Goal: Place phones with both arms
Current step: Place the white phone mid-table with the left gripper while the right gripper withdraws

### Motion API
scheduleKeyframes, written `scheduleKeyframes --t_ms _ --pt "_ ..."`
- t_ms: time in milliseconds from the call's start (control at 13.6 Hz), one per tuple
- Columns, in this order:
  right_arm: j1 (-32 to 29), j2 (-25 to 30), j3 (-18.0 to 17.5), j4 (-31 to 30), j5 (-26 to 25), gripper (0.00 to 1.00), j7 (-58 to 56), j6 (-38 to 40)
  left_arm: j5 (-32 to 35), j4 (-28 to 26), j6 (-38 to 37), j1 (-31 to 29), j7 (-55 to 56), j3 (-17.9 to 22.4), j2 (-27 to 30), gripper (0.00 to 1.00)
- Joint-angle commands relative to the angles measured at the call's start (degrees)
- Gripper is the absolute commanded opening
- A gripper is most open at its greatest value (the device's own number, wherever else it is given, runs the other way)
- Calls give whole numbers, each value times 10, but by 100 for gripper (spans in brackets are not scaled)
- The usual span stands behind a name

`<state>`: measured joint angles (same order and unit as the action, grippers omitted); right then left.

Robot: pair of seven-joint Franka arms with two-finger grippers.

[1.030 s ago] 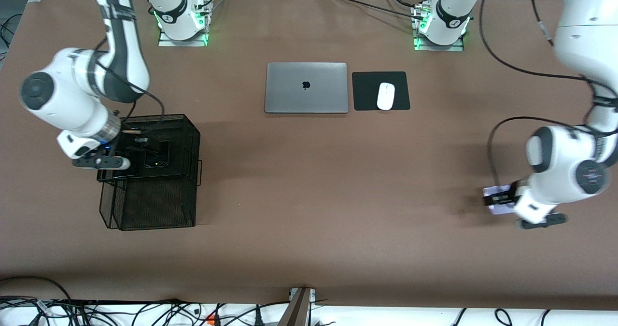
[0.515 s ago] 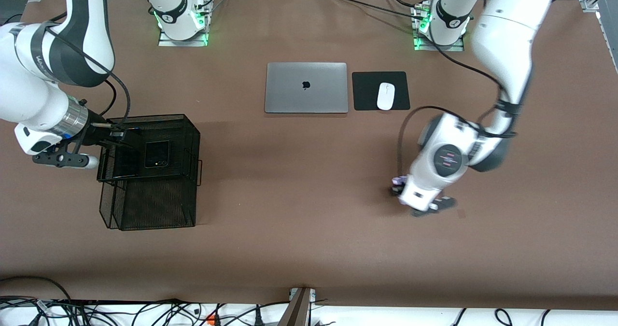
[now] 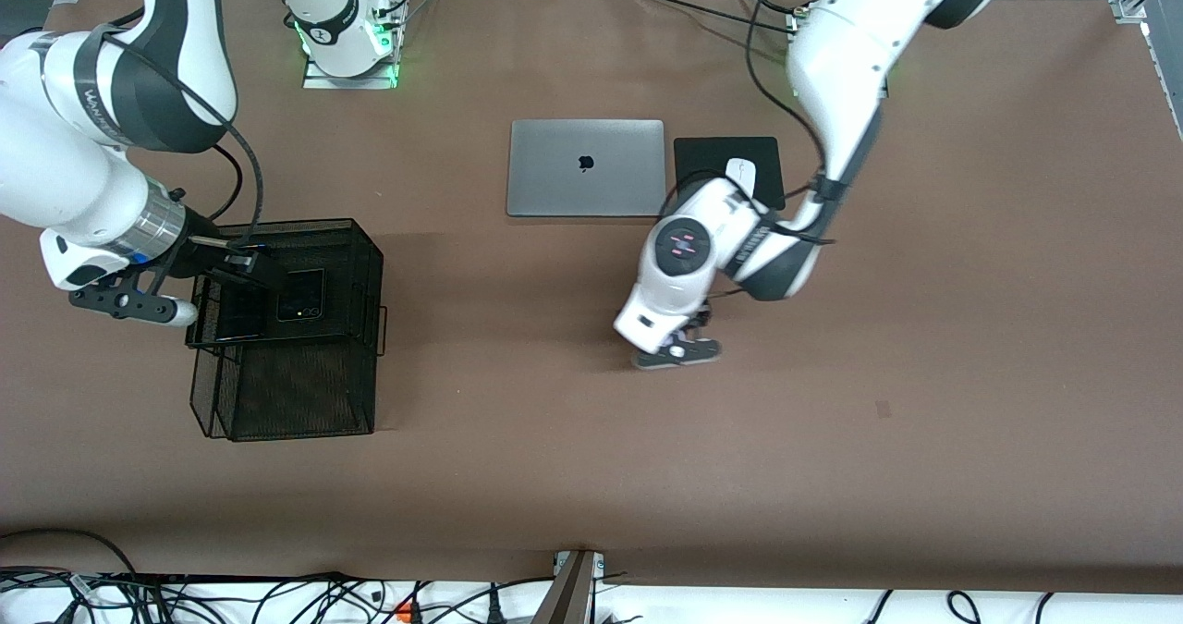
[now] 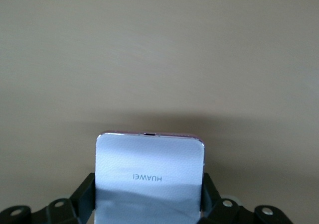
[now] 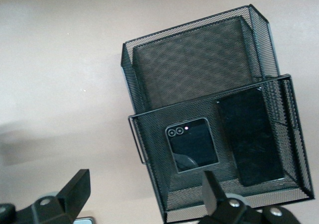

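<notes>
I should put the pale lilac-white phone (image 4: 148,167) down midway with my left gripper so my right gripper can take it, because the black mesh basket (image 3: 290,336) is on my right gripper's side.
My left gripper (image 3: 693,324) is shut on the pale lilac-white phone (image 4: 149,171), which shows between its fingers in the left wrist view. It holds the phone over bare table near the middle. The wrist hides that phone in the front view. My right gripper (image 3: 242,266) is open and empty over the upper tray of a black mesh basket (image 3: 368,240). The small squarish black phone (image 3: 300,294) lies flat in that tray (image 5: 209,112). It also shows in the right wrist view (image 5: 192,144). The long slim black phone (image 5: 251,137) lies beside it.
A closed silver laptop (image 3: 586,167) lies toward the arms' bases. Beside it is a black mouse pad (image 3: 707,154) with a white mouse (image 3: 739,169), partly covered by my left arm. The basket's lower mesh tray (image 3: 286,393) sticks out nearer the front camera.
My left arm has carried the lilac phone from its end of the table to the middle. My right gripper drew back from the upper tray, and the small black phone lies uncovered there.
</notes>
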<state>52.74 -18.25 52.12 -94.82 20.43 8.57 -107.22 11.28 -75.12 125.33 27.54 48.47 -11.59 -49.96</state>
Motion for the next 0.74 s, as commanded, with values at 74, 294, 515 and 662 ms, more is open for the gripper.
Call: scheduleKeyframes --t_ms 74,294,515,662 --pt "5 -8 -15 26 11 99 56 12 -7 140 -15 81 14 54 -94 0" --pt "5 -17 -34 41 10 99 86 12 -8 160 -13 119 32 79 -120 0" --pt "5 -17 -34 41 10 99 86 13 -10 159 -11 139 48 108 -126 0" --pt "5 -17 -34 41 10 99 85 13 -8 158 -11 142 51 108 -128 99"
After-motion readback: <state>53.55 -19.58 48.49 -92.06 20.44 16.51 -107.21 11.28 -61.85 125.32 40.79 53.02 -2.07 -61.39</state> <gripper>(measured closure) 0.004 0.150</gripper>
